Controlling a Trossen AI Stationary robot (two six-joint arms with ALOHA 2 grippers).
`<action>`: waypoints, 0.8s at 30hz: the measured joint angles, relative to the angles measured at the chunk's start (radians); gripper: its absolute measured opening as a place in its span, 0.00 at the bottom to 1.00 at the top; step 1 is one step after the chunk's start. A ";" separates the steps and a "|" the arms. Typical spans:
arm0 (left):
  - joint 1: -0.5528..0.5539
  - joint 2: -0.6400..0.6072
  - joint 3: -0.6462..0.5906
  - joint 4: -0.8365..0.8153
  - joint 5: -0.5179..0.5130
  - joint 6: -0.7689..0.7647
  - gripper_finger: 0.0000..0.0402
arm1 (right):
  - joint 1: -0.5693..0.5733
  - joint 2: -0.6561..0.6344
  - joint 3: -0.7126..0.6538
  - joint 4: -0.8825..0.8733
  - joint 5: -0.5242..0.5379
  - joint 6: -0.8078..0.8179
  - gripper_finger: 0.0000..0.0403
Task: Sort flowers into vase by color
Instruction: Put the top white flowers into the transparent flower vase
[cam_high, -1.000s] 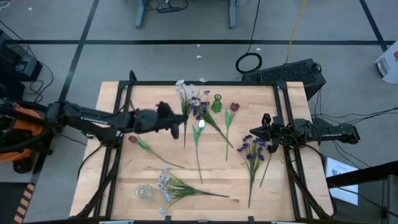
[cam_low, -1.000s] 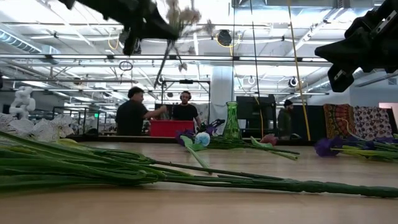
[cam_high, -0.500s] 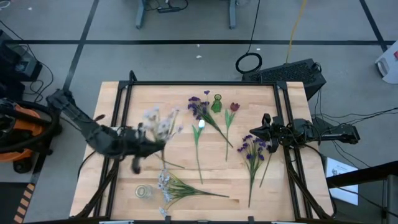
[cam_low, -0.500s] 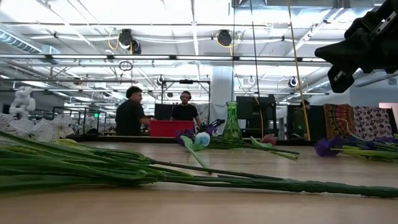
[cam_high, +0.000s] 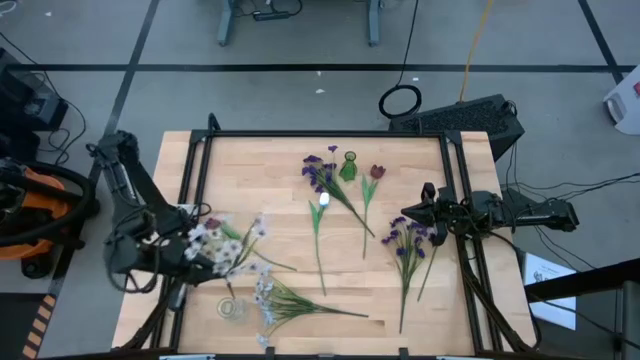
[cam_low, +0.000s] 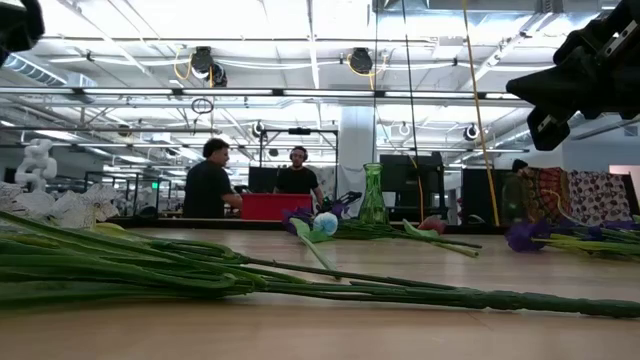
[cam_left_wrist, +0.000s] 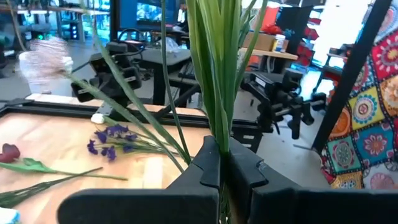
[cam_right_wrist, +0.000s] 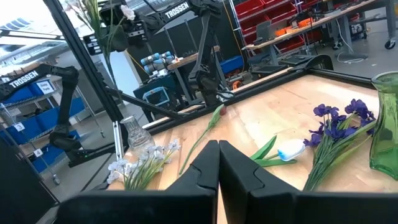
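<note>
I should keep bringing the white spray's stems (cam_right_wrist: 113, 74) to the clear vase's opening (cam_right_wrist: 129, 119) with my left gripper until they stand inside, because the stems point down and the vase's opening is open.
My left gripper (cam_high: 188, 252) is shut on a white blossom spray (cam_high: 226, 245) and hovers over the table's near left. A small clear vase (cam_high: 231, 308) stands just nearer, beside a pale blossom spray (cam_high: 268, 296) lying flat. A green vase (cam_high: 348, 166) stands at the far middle. Around it on the wood lie purple-blue flowers (cam_high: 320, 176), a dark red bud (cam_high: 377, 172) and a white-headed stem (cam_high: 321, 203). Another purple spray (cam_high: 405, 238) lies at the right. My right gripper (cam_high: 408, 215) waits shut at the right edge. My left gripper pinches the white spray's bundle of green stems (cam_left_wrist: 219, 127) between its two fingers. The fingers come level from the table's left and lie across the stems. The spray is lifted clear of the table, its leaves and blossoms (cam_right_wrist: 94, 14) standing up above the fingers.
Black frame rails (cam_high: 195, 165) run along the table's left, far and right sides. Long green stems (cam_low: 200, 275) lie across the near part of the table. People stand at a red bin (cam_low: 275, 205) in the room behind.
My left gripper has swung from the far middle of the table toward the left and near edges, rolling as it went, and has stayed shut. The white spray has travelled with it, clear of the table, from beside the purple flowers to above the clear vase's corner.
</note>
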 joint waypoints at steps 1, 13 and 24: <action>-0.024 0.000 0.000 -0.001 -0.023 0.008 0.01 | 0.000 0.000 0.000 0.000 0.000 0.000 0.00; -0.136 0.068 0.000 -0.054 -0.130 -0.016 0.01 | 0.000 0.000 0.000 0.000 0.000 0.000 0.00; -0.180 0.171 0.000 -0.094 -0.236 -0.125 0.01 | 0.000 0.000 0.000 0.000 0.000 0.000 0.00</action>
